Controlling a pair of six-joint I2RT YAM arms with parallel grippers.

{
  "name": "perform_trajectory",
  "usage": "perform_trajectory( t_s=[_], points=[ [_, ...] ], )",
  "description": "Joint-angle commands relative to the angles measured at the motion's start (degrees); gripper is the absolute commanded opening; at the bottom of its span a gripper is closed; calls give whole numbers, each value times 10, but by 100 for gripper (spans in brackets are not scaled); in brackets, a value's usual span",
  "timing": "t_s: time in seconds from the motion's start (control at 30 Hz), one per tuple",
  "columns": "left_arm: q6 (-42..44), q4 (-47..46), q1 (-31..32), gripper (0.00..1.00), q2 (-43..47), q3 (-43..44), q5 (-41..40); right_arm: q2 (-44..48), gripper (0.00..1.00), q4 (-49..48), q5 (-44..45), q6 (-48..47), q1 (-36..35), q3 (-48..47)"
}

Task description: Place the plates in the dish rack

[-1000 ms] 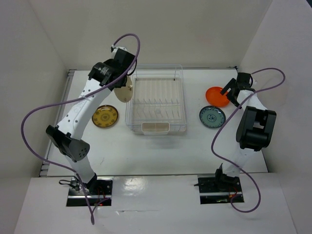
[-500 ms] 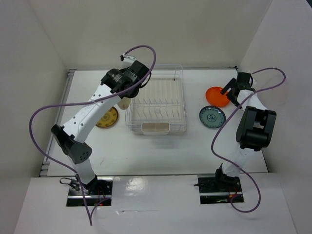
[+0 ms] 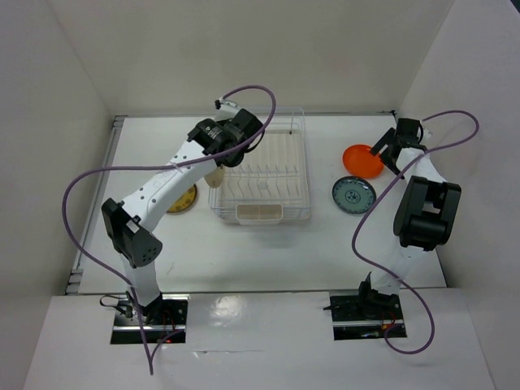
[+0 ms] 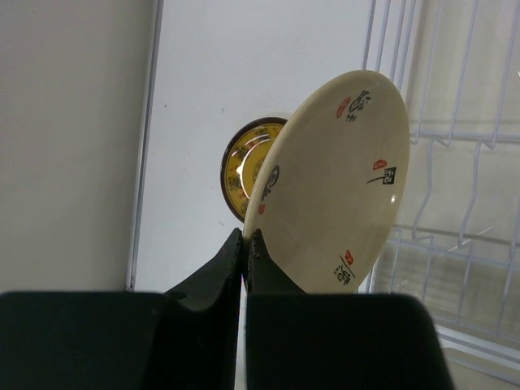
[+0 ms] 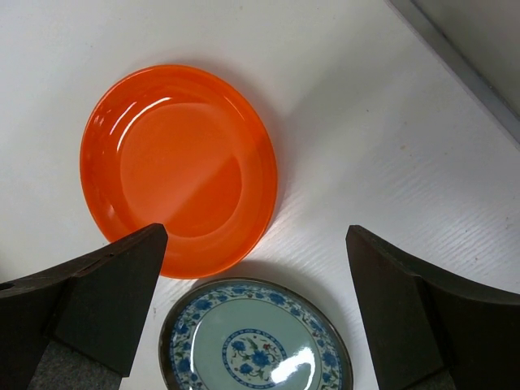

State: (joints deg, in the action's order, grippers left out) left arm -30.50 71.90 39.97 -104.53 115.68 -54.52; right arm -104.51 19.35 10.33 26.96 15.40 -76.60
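I go on moving the pale beige plate (image 4: 335,185) in with my left gripper until the wires hold it, because it hangs on edge, parallel to the rack's empty end slot (image 3: 230,188).
My left gripper (image 3: 218,161) (image 4: 246,237) is shut on the rim of the pale beige plate (image 3: 213,173) (image 4: 333,179). It holds the plate tilted on edge, just outside the left wall of the dish rack (image 3: 302,166) (image 4: 463,154). The yellow patterned plate (image 3: 186,198) (image 4: 240,166) lies flat on the table behind it, partly hidden by the arm. At the right, my right gripper (image 3: 385,157) (image 5: 256,236) hangs open above the right edge of the orange plate (image 3: 360,160) (image 5: 175,166). The blue-patterned plate (image 3: 353,195) (image 5: 256,345) lies just in front.
The rack holds no plates; its beige holder (image 3: 259,214) sits at the near end. White walls close in the table at the back and both sides. Purple cables loop off both arms.
The left arm has swung right with the beige plate, from left of the rack's far corner to the rack's left wall. The right arm has not moved.
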Motion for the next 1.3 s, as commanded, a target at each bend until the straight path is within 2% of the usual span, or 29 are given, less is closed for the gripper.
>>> perform_trajectory(
  t_s=[0.0,0.13,0.5,0.77,0.93,1.27],
  points=[
    [-18,-9,5,0,-6,-6,-12,-3,100,-3,12,-3,7,-22],
    [-11,-24,10,0,-25,-6,-7,-8,100,-2,7,-3,12,-28],
    [-45,8,10,0,-81,5,-23,-8,100,-2,-7,-3,12,-28],
    [-61,-4,10,0,-119,18,30,-8,100,-2,-12,-3,12,-28],
    [-118,61,28,0,-156,53,24,-13,100,-2,-17,-3,12,-33],
    [-154,61,41,0,-139,13,25,-13,100,16,-23,-3,12,-38]
  ],
)
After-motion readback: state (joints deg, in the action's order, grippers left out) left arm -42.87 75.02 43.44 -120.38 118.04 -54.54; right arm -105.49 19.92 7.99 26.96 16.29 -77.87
